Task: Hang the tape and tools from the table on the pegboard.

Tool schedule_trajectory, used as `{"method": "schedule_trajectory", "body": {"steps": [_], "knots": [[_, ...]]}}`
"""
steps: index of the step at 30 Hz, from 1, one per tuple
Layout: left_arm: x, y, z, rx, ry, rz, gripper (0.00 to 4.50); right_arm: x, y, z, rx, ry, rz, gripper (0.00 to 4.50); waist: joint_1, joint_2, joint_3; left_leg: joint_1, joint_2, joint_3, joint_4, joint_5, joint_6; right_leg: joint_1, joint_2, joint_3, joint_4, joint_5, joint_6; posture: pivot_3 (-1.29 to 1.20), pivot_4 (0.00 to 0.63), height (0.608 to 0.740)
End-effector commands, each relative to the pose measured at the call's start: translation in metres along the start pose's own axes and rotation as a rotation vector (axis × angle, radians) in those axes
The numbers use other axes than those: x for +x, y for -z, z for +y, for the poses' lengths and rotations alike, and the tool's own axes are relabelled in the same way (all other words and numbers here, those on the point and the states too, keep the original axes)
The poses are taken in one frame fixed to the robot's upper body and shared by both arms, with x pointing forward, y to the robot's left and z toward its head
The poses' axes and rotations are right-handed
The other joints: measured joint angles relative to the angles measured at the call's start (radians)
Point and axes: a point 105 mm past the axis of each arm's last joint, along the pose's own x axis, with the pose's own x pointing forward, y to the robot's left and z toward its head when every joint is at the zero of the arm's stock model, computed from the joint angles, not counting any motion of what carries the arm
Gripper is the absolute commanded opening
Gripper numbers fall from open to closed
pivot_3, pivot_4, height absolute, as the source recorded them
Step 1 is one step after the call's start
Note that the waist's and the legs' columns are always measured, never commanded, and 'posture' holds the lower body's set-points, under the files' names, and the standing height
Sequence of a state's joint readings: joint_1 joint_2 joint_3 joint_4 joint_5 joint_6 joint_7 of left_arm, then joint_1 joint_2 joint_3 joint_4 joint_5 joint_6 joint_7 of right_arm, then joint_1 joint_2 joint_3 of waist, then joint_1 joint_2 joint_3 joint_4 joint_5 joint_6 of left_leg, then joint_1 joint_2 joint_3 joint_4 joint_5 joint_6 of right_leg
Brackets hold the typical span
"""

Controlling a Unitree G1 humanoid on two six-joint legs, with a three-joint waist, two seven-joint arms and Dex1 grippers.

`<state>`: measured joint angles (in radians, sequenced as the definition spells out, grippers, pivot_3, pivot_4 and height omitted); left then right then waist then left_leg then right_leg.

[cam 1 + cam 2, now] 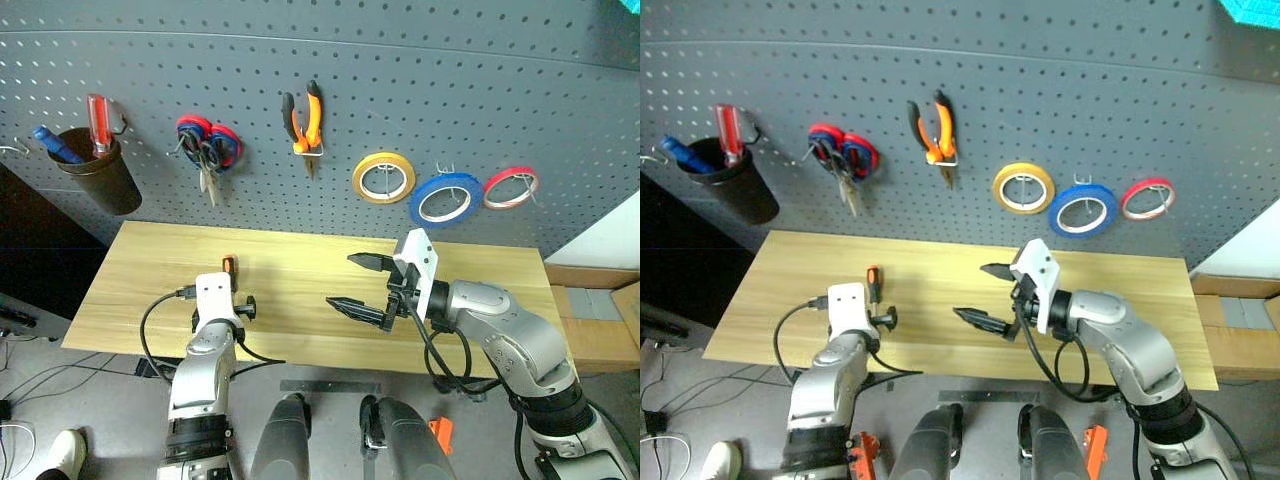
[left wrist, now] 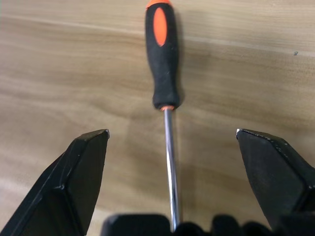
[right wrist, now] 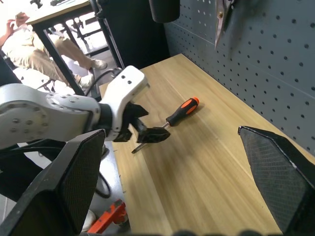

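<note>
My left gripper should keep going forward and down, as its open fingers evenly straddle the screwdriver's metal rod (image 2: pixel 171 160), until they can close around the screwdriver's handle (image 1: pixel 874 284).
On the light wooden table (image 1: pixel 300 262) lies the orange-and-black screwdriver (image 2: pixel 162 59), handle toward the pegboard (image 1: pixel 400 80). My left gripper (image 2: pixel 172 132) is open, its fingers on either side of the chrome shaft; I cannot tell whether they touch it. My right gripper (image 1: pixel 342 280) hovers open and empty over the table's middle, pointing left toward the left gripper (image 3: pixel 150 133). On the pegboard hang the orange pliers (image 1: pixel 303 120), the blue tape (image 1: pixel 445 198) and scissors (image 1: pixel 207 165) with red-and-blue handles.
A yellow roll (image 1: pixel 383 177) and a thin red roll (image 1: pixel 510 187) flank the blue tape. A dark cup (image 1: pixel 98 172) at the pegboard's left holds a red-handled screwdriver. A seated person (image 3: pixel 29 44) shows beyond the table's left end.
</note>
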<state>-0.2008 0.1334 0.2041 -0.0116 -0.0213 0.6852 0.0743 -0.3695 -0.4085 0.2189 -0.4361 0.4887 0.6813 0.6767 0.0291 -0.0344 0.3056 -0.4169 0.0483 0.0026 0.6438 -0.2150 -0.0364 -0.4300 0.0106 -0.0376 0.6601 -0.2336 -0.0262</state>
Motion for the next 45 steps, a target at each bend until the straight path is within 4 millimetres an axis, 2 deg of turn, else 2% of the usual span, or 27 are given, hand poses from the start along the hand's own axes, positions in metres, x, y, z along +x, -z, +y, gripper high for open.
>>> {"method": "schedule_trajectory", "body": {"steps": [1,8,18,28,31,40,45], "knots": [[0.004,-0.012,0.003,0.008,-0.006,-0.036,4.44,-0.005,-0.012,0.005,-0.031,-0.001,-0.033,4.50,-0.005,0.000,0.002,0.000,0.000,0.000,0.000,0.000,0.000,0.000,0.000,0.000,0.000,0.000,0.000,0.01,0.353,0.740],[0.011,-0.022,0.006,0.021,-0.010,-0.055,4.44,-0.007,-0.013,0.003,-0.030,0.015,-0.029,4.50,-0.009,-0.001,0.007,-0.009,0.000,0.002,-0.001,0.000,0.000,-0.010,0.000,0.001,0.000,0.000,0.000,0.00,0.362,0.740],[0.025,-0.032,0.022,-0.008,-0.061,-0.059,4.44,-0.010,-0.014,-0.003,-0.030,0.033,-0.025,4.50,-0.012,-0.001,0.023,-0.010,0.000,0.002,-0.001,0.000,0.000,-0.011,0.000,0.000,0.000,0.000,0.001,-0.01,0.370,0.740],[0.040,-0.034,0.019,-0.065,-0.013,-0.034,4.44,-0.011,-0.014,-0.006,-0.032,0.044,-0.020,4.50,-0.014,-0.002,0.025,-0.012,-0.001,0.001,-0.001,0.000,0.000,-0.013,-0.001,0.000,-0.001,0.000,0.002,-0.02,0.373,0.740],[0.041,-0.036,0.021,-0.072,-0.017,-0.040,3.83,-0.012,-0.014,-0.006,-0.032,0.046,-0.019,4.50,-0.018,-0.002,0.025,-0.012,-0.001,0.001,-0.001,0.000,0.000,-0.013,-0.001,0.000,-0.001,0.000,0.002,-0.02,0.370,0.740],[0.041,-0.034,0.024,-0.095,-0.034,-0.034,0.69,-0.009,-0.015,-0.010,-0.039,0.045,-0.023,4.50,-0.029,-0.002,0.025,-0.012,-0.001,0.001,-0.001,0.000,0.000,-0.013,-0.001,0.000,-0.001,0.000,0.002,-0.01,0.352,0.740],[0.039,-0.036,0.033,-0.103,-0.079,-0.042,0.67,-0.006,-0.017,-0.013,-0.047,0.043,-0.039,4.50,-0.030,-0.002,0.025,-0.012,-0.001,0.001,-0.001,0.000,0.000,-0.013,-0.001,-0.001,-0.001,0.000,0.002,0.01,0.325,0.740]]}}
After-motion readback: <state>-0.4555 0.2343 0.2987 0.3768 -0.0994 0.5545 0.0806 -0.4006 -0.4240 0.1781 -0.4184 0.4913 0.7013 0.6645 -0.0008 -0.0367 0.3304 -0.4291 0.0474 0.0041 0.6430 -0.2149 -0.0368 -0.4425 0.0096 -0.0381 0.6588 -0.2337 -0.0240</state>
